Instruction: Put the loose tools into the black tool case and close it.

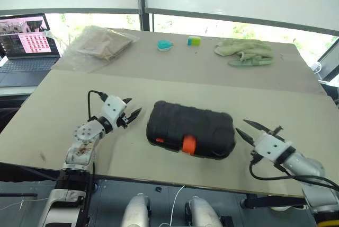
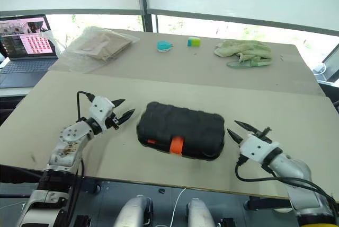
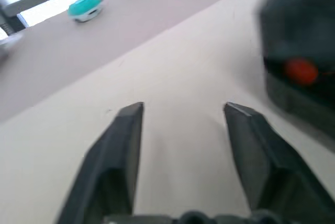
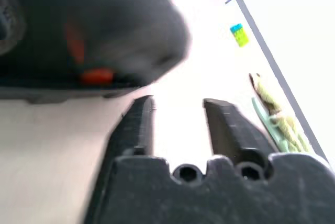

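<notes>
My left gripper needs to push down the lid (image 1: 186, 120) while my right gripper presses the latch closed, because the black tool case's orange latch (image 1: 189, 145) is loose at the front.
The black tool case (image 1: 190, 129) lies almost closed on the table's near half, its lid falling shut, its orange latch (image 1: 188, 143) facing me. The loose tools are out of view. My left gripper (image 1: 132, 109) hovers just left of the case, open and holding nothing, its fingers (image 3: 121, 145) apart over bare table. Right of the case, my right gripper (image 1: 253, 129) is also open and holds nothing; the case (image 4: 89, 30) looms close ahead of its fingers (image 4: 137, 124).
At the back of the table lie a clear bag of beige material (image 1: 103, 44), a teal object (image 1: 164, 45), a small green-and-blue block (image 1: 194, 40) and a green cloth (image 1: 244, 51). A laptop (image 1: 24, 46) stands off the table's left side.
</notes>
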You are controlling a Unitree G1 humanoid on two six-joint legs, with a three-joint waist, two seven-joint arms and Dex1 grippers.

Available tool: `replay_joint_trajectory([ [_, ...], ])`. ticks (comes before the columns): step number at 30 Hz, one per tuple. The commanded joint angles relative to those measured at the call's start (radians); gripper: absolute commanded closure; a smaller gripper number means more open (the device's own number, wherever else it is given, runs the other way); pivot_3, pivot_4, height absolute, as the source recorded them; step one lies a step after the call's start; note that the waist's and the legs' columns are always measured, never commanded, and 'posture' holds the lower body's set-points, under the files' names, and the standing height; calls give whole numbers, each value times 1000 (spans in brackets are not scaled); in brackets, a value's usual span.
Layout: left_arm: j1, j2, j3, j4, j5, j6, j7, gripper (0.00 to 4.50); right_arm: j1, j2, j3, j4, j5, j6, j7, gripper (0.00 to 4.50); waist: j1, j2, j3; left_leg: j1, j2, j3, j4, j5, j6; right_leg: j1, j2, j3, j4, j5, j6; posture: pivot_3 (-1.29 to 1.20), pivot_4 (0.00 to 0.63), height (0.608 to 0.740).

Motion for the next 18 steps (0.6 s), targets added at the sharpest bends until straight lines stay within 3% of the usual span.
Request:
replay_joint_trajectory([
  [1,-42,107,84,-42,-112,226,-66,220,266,-105,-182,-338,450,381,211,1424,2,0,0,0,0,0,0,0,0,0,0,0,0,0,0,0,150,740],
  [3,-104,127,43,33,-105,251,-110,175,368,-139,-226,-434,593,490,281,1588,6,-1,0,8,0,-1,-5,0,0,7,0,-1,-3,-1,-2,0,150,740],
  [7,-231,114,-60,206,-41,190,-198,157,411,-173,-212,-508,630,593,337,2801,5,-5,-1,17,1,-1,-8,-1,-1,18,0,-3,-13,-6,-2,0,150,740],
  [10,-407,45,-160,451,49,21,-256,884,347,-188,-86,-509,573,644,348,3849,7,-9,-1,17,1,0,-8,-1,-1,18,0,-3,-15,-6,-3,0,150,740],
  [12,-497,4,-218,595,107,-63,-294,1667,275,-182,-11,-494,541,671,342,4498,7,-11,-1,14,0,0,-7,0,-1,17,0,-3,-15,-2,-7,0,150,740],
  [18,-658,-90,-295,836,199,-253,-359,3608,63,-141,151,-408,437,722,319,4500,1,-11,-2,0,-1,-1,-7,0,0,3,1,-2,-15,1,-1,0,150,740],
])
